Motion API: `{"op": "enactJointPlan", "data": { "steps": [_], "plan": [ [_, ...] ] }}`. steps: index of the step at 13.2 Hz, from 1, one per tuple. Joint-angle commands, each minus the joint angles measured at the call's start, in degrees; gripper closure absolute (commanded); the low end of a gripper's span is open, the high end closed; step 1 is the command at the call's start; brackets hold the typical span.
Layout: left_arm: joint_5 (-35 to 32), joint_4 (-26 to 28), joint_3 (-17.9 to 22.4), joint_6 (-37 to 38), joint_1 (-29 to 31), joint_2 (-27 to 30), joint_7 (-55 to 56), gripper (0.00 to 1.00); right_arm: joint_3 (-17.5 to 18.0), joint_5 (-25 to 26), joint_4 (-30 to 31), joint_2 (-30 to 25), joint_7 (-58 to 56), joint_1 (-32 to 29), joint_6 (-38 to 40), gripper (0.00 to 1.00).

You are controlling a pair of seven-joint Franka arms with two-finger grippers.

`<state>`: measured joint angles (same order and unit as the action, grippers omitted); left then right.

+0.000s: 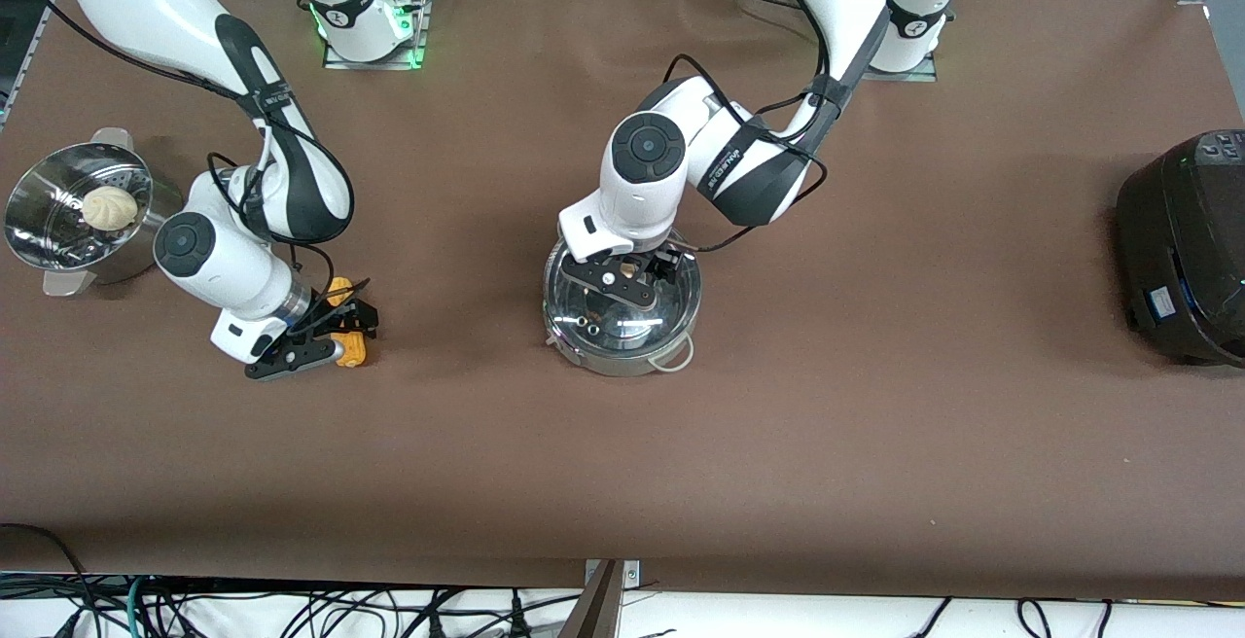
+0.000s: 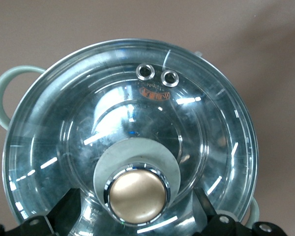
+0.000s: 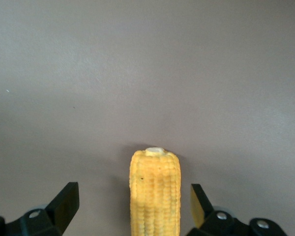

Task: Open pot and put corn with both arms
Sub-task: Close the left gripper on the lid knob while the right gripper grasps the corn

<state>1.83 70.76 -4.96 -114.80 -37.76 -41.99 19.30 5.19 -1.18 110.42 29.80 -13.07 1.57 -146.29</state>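
My gripper will find the steel pot (image 1: 610,364) empty when it carries the corn in, because only steely grey shows through the glass lid (image 1: 602,325).
The steel pot (image 1: 630,362) stands mid-table with its glass lid (image 1: 627,323) on it. My left gripper (image 1: 632,278) is low over the lid. In the left wrist view the left gripper (image 2: 136,202) is open, one finger on each side of the round knob (image 2: 137,195) of the lid (image 2: 196,128), not closed on it. The corn (image 1: 356,353) lies on the table toward the right arm's end. My right gripper (image 1: 338,332) is down over it. In the right wrist view the right gripper (image 3: 132,192) is open and straddles the corn (image 3: 155,191), with gaps on both sides.
A perforated steel steamer pot (image 1: 39,230) holding a white bun (image 1: 109,207) stands at the right arm's end of the table. A big black cooker (image 1: 1187,249) stands at the left arm's end. A wire loop handle (image 2: 2,93) sticks out from the pot.
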Motion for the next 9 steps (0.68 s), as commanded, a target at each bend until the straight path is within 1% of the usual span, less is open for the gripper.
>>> {"op": "enactJointPlan", "data": {
  "steps": [1, 2, 4, 6, 7, 8, 9],
  "plan": [
    [0.63, -1.15, 0.74, -0.42, -0.38, -0.64, 0.3, 0.0, 0.43, -0.76, 1.38, 0.26, -2.83, -1.22, -2.16, 0.0],
    [0.8, -1.15, 0.74, -0.42, -0.21, -0.64, 0.22, 0.01, 0.43, -0.76, 1.55, 0.26, -3.96, -1.66, -2.16, 0.0],
    [0.81, -1.23, 0.74, -0.51, 0.06, -0.55, 0.22, 0.15, 0.43, -0.76, 2.43, 0.26, -4.41, -2.01, -3.12, 0.0],
    [0.81, -1.15, 0.74, -0.86, 0.06, -0.55, 0.13, 0.22, 0.43, -0.76, 3.4, 0.26, -5.55, -2.45, -4.96, 0.0],
    [0.81, -1.23, 0.74, -0.86, 0.06, -0.55, 0.13, 0.23, 0.43, -0.76, 3.57, 0.78, -5.73, -2.54, -5.15, 0.0],
    [0.89, -1.23, 0.74, -0.86, 0.14, -0.55, 0.13, 0.3, 0.43, -0.76, 3.66, 0.96, -6.08, -2.54, -5.67, 0.0],
    [0.89, -1.23, 0.74, -0.86, 0.14, -0.46, 0.3, 0.34, 0.43, -0.76, 3.84, 1.05, -6.26, -2.63, -5.85, 0.0]
  ]
}}
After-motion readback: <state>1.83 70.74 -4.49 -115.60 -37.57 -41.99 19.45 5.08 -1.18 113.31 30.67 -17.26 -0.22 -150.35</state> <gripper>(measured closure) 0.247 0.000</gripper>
